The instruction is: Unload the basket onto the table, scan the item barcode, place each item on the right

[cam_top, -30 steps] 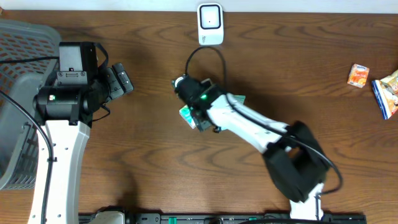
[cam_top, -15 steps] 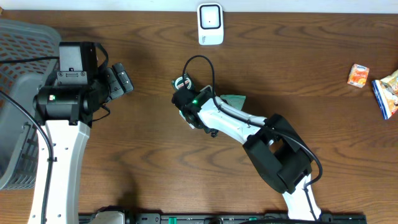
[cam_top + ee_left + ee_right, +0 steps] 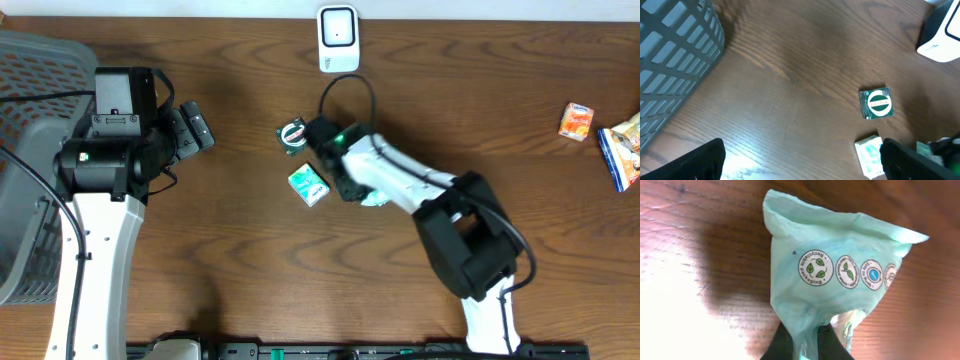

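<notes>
Next, my right gripper puts the pouch down and takes it with its barcode side facing the wrist before scanning, since the pouch's recycling marks (image 3: 846,272) face that wrist.
My right gripper (image 3: 810,342) is shut on the lower edge of a mint-green pouch (image 3: 835,275) printed with round recycling marks, held just over the wooden table. From overhead that gripper (image 3: 358,192) sits mid-table and only a corner of the pouch (image 3: 374,199) peeks out from under the arm. The white barcode scanner (image 3: 338,38) stands at the back edge. My left gripper (image 3: 195,128) hangs open and empty at the left; in its wrist view its fingertips (image 3: 695,162) frame bare wood.
A white-and-green box (image 3: 309,185) and a small green square packet (image 3: 293,132) lie just left of my right gripper. A grey basket (image 3: 30,180) stands at the far left. Snack packs (image 3: 577,121) lie at the far right edge.
My right gripper has gone from open to shut on the mint-green pouch, and its arm has swung right, uncovering the white-and-green box. The left arm has not moved.
</notes>
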Motion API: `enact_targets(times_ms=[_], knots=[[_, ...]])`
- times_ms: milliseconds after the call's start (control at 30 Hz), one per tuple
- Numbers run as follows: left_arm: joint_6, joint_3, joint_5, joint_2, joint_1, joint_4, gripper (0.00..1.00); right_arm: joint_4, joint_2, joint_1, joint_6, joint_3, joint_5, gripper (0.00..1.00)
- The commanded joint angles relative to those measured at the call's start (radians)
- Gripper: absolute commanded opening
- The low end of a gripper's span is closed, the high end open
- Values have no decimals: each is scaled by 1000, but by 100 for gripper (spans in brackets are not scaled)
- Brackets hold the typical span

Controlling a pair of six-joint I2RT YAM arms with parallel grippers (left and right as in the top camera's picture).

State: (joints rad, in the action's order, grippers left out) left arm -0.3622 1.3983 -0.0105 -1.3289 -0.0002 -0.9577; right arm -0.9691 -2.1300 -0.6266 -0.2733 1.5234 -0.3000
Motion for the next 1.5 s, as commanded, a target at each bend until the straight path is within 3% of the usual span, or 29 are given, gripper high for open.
enact_targets(times_ms=[0,267,333,467,600,767,933,1133,1400,1467], knots=[[7,0,-17,1,5,1,98,-3,15,102,151,-3,435,1],[6,0,-17,1,5,0,98,-24,146,360,460,6,1263,1],[6,0,-17,1,5,0,98,-52,141,407,539,-6,1395,1],[7,0,-17,1,5,0,98,-69,134,468,620,-84,1516,1],[6,0,-17,1,5,0,98,23,127,506,615,-220,1589,1],[6,0,-17,1,5,0,98,203,122,582,492,-399,1609,1],[6,0,-17,1,5,0,98,246,121,683,445,-466,1439,2],[6,0,-17,1,5,0,98,243,121,786,393,-457,1281,31],[6,0,-17,1,5,0,98,90,121,853,394,-353,1097,30],[7,0,-17,1,5,0,98,12,121,853,394,-287,1047,16]])
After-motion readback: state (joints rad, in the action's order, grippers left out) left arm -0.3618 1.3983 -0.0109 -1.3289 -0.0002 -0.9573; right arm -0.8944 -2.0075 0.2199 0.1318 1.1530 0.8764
